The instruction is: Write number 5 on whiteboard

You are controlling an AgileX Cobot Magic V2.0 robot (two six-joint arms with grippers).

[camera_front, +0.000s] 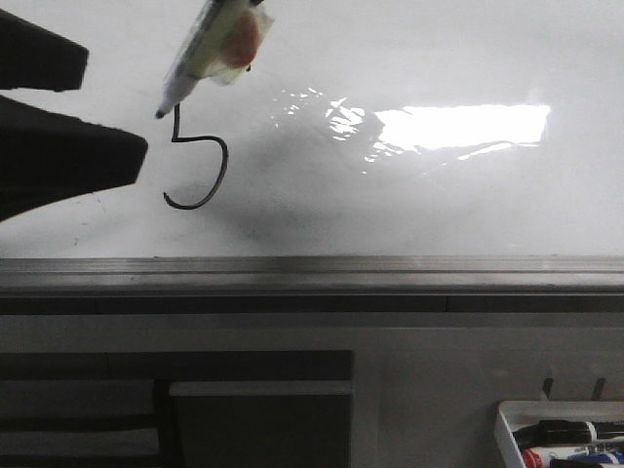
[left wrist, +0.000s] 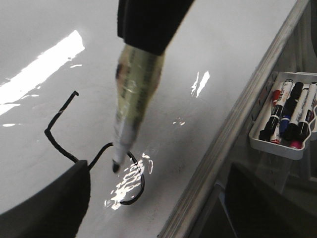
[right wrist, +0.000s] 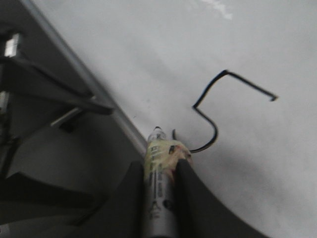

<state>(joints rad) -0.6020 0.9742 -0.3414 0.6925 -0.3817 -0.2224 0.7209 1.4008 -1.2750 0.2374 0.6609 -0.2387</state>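
I should take the marker (camera_front: 200, 60) with my left gripper and park it on a clear part of the whiteboard, because the number 5 (camera_front: 222, 156) is complete and my right gripper is holding the marker over the number.
The number 5 (camera_front: 200, 171) is drawn in thin black line on the whiteboard (camera_front: 439, 214); the front view shows only its stem and hooked belly. Both wrist views show the number 5 (right wrist: 213, 106) (left wrist: 59, 134) with its long top bar. My right gripper (right wrist: 161, 166) is shut on a taped marker (camera_front: 210, 54), held slanted. The marker tip (camera_front: 161, 114) sits beside the top of the stem; I cannot tell whether it touches. My left gripper (camera_front: 115, 97) stands open at the left of the digit, holding nothing.
A bright glare (camera_front: 458, 127) lies across the board to the right. A grey metal edge strip (camera_front: 312, 276) runs along the near side. A small white tray (camera_front: 507, 429) with several markers hangs below at the right.
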